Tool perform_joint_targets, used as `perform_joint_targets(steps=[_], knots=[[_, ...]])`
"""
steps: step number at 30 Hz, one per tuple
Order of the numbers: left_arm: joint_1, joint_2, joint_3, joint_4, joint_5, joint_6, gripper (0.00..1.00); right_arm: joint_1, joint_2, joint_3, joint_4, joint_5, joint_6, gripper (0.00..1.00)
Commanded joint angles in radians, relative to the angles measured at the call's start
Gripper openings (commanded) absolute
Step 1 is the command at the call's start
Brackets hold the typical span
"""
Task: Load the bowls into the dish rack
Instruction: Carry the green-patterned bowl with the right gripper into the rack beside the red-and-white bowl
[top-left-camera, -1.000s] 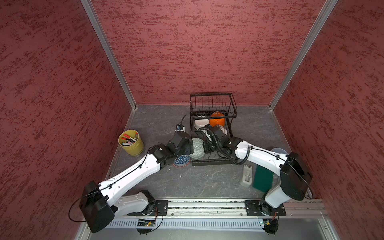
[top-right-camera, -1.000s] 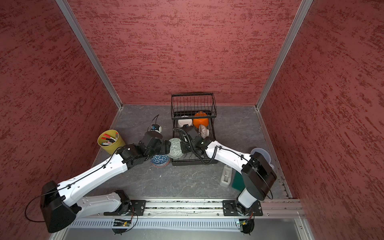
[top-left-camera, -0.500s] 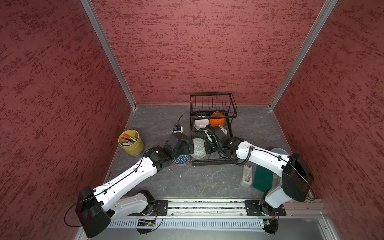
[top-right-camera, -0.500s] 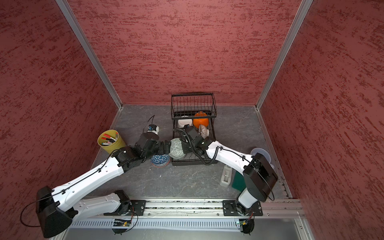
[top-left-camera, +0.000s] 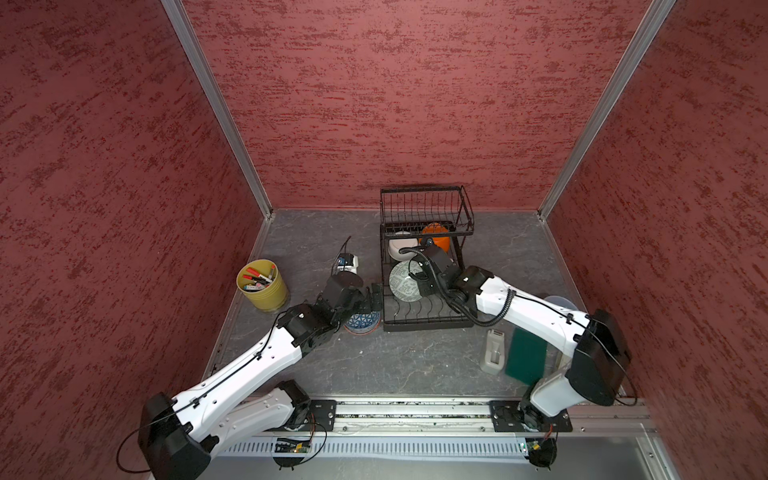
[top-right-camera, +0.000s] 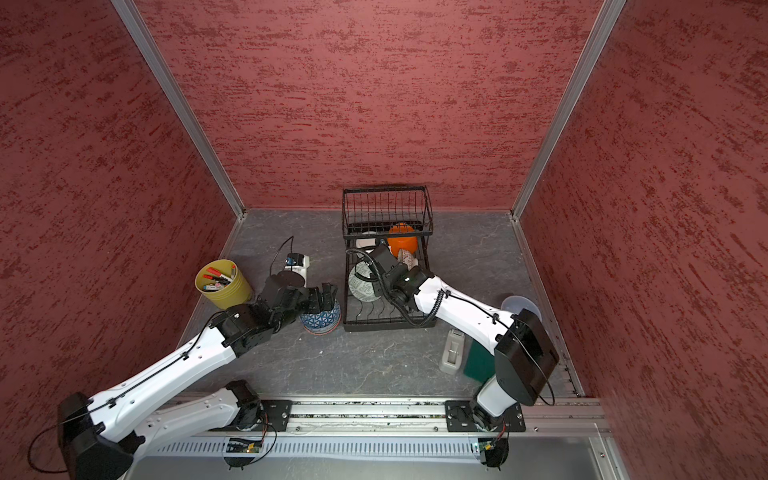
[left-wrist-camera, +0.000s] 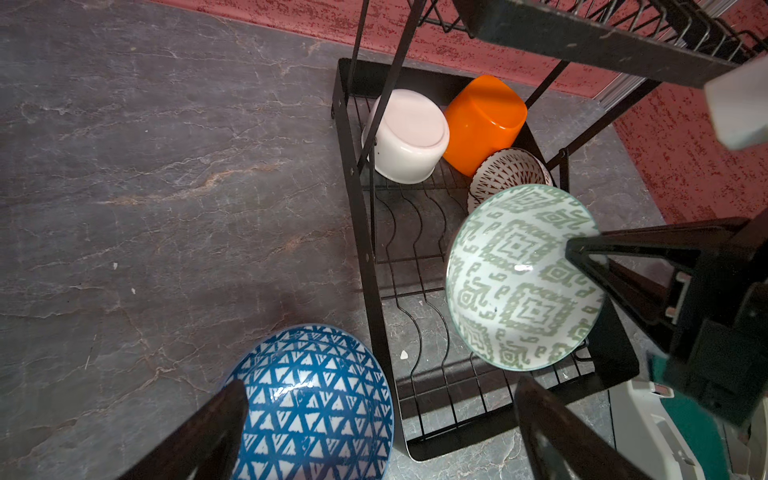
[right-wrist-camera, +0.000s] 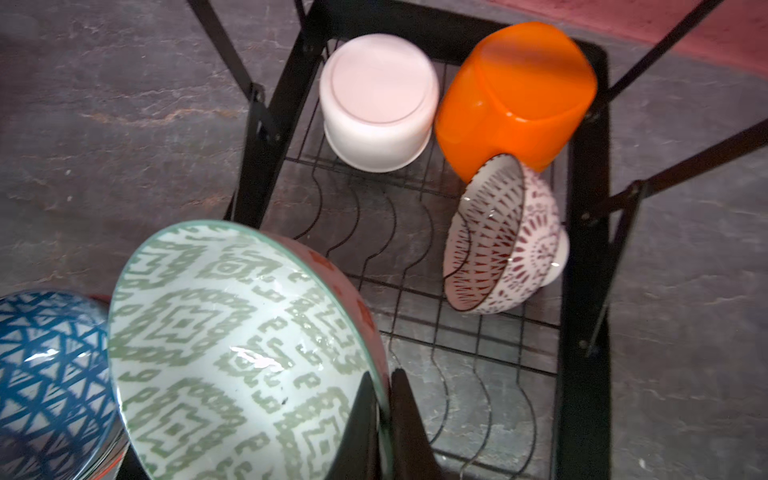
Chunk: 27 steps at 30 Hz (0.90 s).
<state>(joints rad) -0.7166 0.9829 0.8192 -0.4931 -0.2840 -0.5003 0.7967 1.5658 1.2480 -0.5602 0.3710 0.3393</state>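
Note:
The green-patterned bowl's open side (top-left-camera: 404, 281) points up above the tray, so my right gripper needs to tilt the bowl onto its edge and put it next to the red-patterned bowl.
The black wire dish rack (top-left-camera: 424, 326) (top-right-camera: 386, 326) stands at the back middle. On its base tray lie an upturned white bowl (left-wrist-camera: 409, 137) (right-wrist-camera: 378, 102), an orange bowl (left-wrist-camera: 484, 120) (right-wrist-camera: 515, 95) and a red-patterned bowl (right-wrist-camera: 503, 237) on its side. My right gripper (right-wrist-camera: 384, 376) (top-left-camera: 419, 276) is shut on the rim of a green-patterned bowl (right-wrist-camera: 232, 349) (left-wrist-camera: 519, 278) (top-right-camera: 361, 284), held tilted over the tray's left part. My left gripper (left-wrist-camera: 380, 395) (top-right-camera: 326, 297) stands open above a blue-patterned bowl (left-wrist-camera: 311, 407) (top-left-camera: 363, 322) on the table, left of the rack.
A yellow-green cup of markers (top-left-camera: 262, 284) stands at the left wall. A small white camera with a cable (top-left-camera: 347, 264) is mounted on the left arm. A grey dispenser (top-left-camera: 492, 351), a green sponge (top-left-camera: 525, 359) and a pale mug with a handle (top-left-camera: 559, 301) sit at the right.
The left arm has drawn back a little from the green-patterned bowl, jaws wide open. The right gripper keeps hold of that bowl over the rack.

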Motion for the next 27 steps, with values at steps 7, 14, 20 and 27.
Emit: perform_joint_targets(steps=[7, 14, 20, 27], knots=[[0.039, -0.02, -0.02, 0.028, 0.044, 0.018, 1.0, 0.006, 0.044, 0.059, 0.011, 0.288, -0.054, 0.0], [0.054, -0.038, -0.039, 0.028, 0.051, 0.013, 1.0, 0.034, 0.102, 0.063, 0.067, 0.372, -0.083, 0.0], [0.062, -0.051, -0.048, 0.016, 0.051, 0.009, 0.99, 0.067, 0.157, 0.071, 0.133, 0.45, -0.123, 0.0], [0.068, -0.062, -0.06, 0.015, 0.046, 0.003, 1.0, 0.084, 0.232, 0.096, 0.197, 0.572, -0.181, 0.0]])
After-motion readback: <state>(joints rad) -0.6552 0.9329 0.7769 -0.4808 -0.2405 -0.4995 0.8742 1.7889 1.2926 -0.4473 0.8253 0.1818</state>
